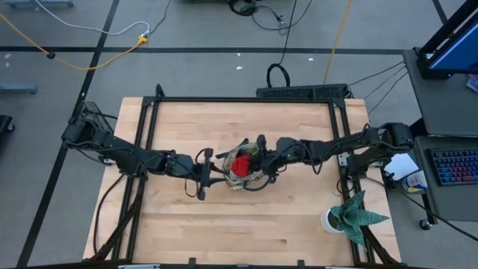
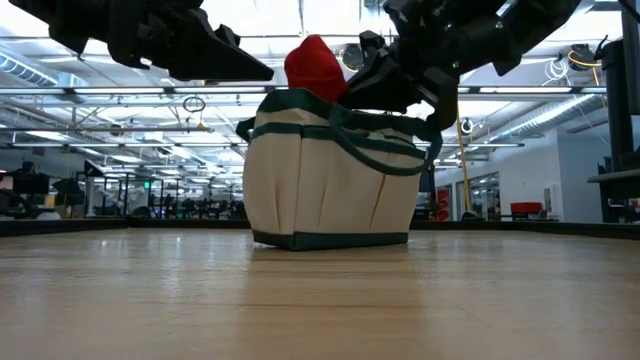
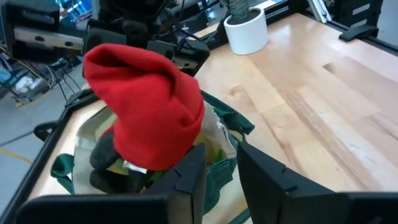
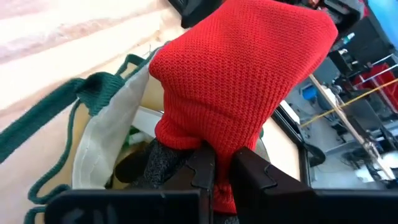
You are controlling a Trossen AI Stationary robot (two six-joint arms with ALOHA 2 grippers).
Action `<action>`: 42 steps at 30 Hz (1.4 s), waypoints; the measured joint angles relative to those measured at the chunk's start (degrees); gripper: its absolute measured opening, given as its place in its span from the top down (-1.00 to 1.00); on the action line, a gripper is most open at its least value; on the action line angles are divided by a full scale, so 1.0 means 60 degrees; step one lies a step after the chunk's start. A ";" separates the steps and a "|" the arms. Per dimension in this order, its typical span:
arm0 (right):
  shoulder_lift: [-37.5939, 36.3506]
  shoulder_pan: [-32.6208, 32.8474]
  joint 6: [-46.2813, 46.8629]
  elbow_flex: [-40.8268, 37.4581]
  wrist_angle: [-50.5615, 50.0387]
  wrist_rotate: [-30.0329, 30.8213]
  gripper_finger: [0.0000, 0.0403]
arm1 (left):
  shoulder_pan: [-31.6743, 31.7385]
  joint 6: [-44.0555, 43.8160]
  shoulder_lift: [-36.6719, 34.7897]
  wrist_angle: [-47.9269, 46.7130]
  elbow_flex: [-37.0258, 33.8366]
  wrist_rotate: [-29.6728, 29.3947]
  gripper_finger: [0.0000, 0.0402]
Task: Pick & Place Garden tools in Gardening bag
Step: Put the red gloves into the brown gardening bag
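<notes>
The glove's red end (image 2: 314, 68) sticks above the bag's rim, so my left gripper should hold that rim (image 3: 219, 180) steady while my right gripper pushes the glove down.
The cream-and-green gardening bag (image 2: 330, 190) stands upright on its base at the table's middle (image 1: 237, 181). The red glove (image 2: 315, 65) sticks up out of the bag's open top (image 1: 240, 164). Its dark grey part (image 4: 165, 165) lies down inside among dark tool shapes. My right gripper (image 4: 222, 177) is over the bag's right side (image 1: 263, 159), shut on the glove. My left gripper (image 3: 222, 177) hovers at the bag's left side (image 1: 203, 176), above the rim, open. A bit of green bag edge (image 3: 219, 177) shows between its fingers; in the low view (image 2: 240, 65) it is clear of the bag. My right gripper pinches the glove's red knit (image 4: 214, 140) between its two fingers, close to where the red meets the dark grey part. The fingers come slanting down from the table's right side. The glove stands with its red end up above the bag's rim and its lower part inside the bag.
A spiky green plant in a white pot (image 1: 343, 217) stands near the table's right front corner; it also shows in the left wrist view (image 3: 245, 28). The bag's dark green loop handles (image 2: 385, 145) droop over its sides. Bare wood lies in front of and behind the bag.
</notes>
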 joint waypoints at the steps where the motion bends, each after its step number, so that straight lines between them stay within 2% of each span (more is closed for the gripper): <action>1: 0.0000 -0.0024 0.0053 0.0000 -0.0002 -0.0100 0.90 | 0.0000 0.0097 0.0000 0.0017 0.0000 0.0000 0.53; 6: 0.0000 -0.0269 0.0623 0.0000 -0.0006 -0.0305 0.90 | 0.0000 0.0601 0.0004 -0.0109 0.0110 0.0007 0.49; 13: 0.0000 -0.0524 0.0851 0.0000 -0.0006 -0.0317 0.90 | 0.0164 0.1220 0.0004 -0.0728 0.0422 0.0039 0.25; 17: 0.0000 -0.0527 0.0856 0.0000 -0.0009 -0.0312 0.90 | 0.0581 0.1112 0.0135 -0.0756 0.0439 0.0833 0.14; 20: 0.0000 -0.0527 0.1035 0.0000 -0.0006 -0.0314 0.90 | 0.0889 0.1322 0.0511 -0.0701 0.0448 0.1154 0.14; 27: 0.0000 -0.0575 0.1285 0.0000 -0.0020 -0.0305 0.87 | 0.1264 0.1900 0.0987 -0.0492 0.0448 0.1505 0.32; 33: 0.0162 -0.0582 0.0560 0.0000 -0.0494 -0.1085 0.86 | 0.1235 0.2629 0.0980 -0.0323 0.0448 0.1512 0.74; 36: 0.0324 -0.0513 0.0478 0.0000 -0.0360 -0.1011 0.88 | 0.1249 0.3089 0.0980 -0.0285 0.0448 0.1516 0.95; 42: 0.0955 -0.0582 0.0146 0.0003 0.0287 -0.1024 0.85 | 0.1316 0.3342 0.0987 0.0119 0.0433 0.1494 0.92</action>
